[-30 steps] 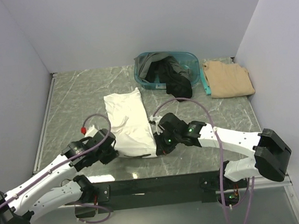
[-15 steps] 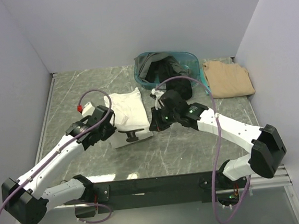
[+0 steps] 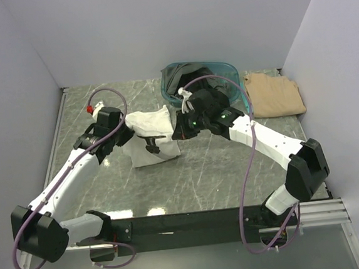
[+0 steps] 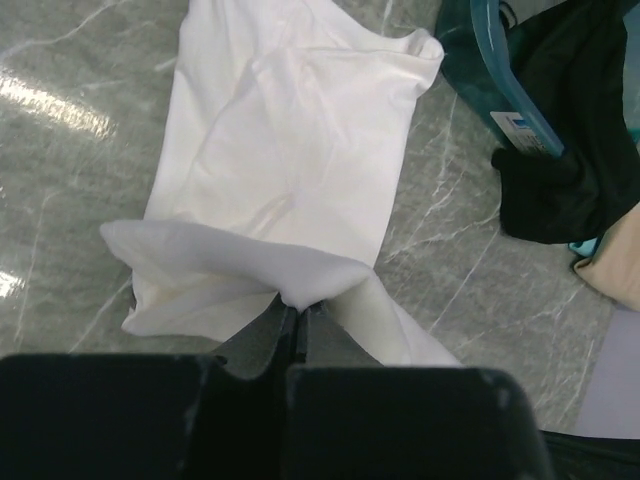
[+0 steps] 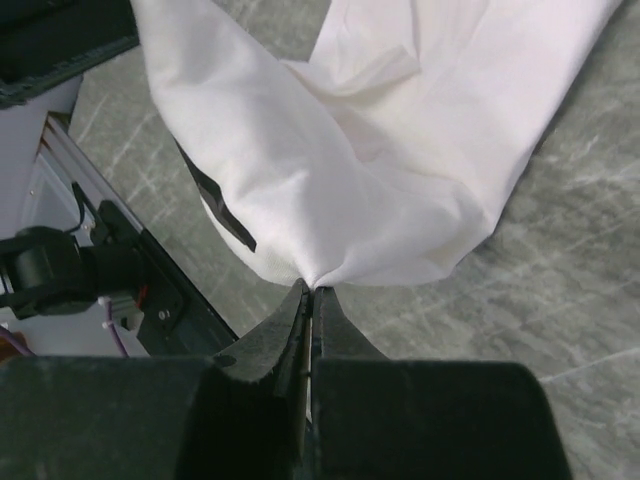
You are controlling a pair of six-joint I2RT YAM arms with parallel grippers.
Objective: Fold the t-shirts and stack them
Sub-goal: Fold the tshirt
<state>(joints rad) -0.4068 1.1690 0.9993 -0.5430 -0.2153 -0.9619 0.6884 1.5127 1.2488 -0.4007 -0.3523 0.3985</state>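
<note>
The white t-shirt's flat lower layer point(image 4: 285, 150) is ahead and both corners are gripped, so my left gripper should keep going toward its far edge point(image 3: 148, 113) and let go there.
The white t-shirt point(image 3: 149, 137) lies doubled over on the marble table, its near edge lifted and carried toward the back. My left gripper point(image 4: 296, 305) is shut on the shirt's left corner, and my right gripper point(image 5: 310, 290) is shut on its right corner. In the left wrist view the flat lower layer of the white t-shirt point(image 4: 290, 140) spreads ahead of the pinched fold. A tan t-shirt point(image 3: 274, 93) lies folded at the back right. Black and dark grey t-shirts point(image 3: 216, 88) fill the teal basket point(image 3: 171, 98).
The teal basket point(image 4: 478, 60) stands just right of the white shirt, close behind my right arm. Walls close in the table on the left, back and right. A black rail point(image 3: 187, 223) runs along the near edge between the arm bases.
Both grippers have carried the white shirt's near edge up and away toward the back, folding it over itself. The shirt now looks about half as long.
</note>
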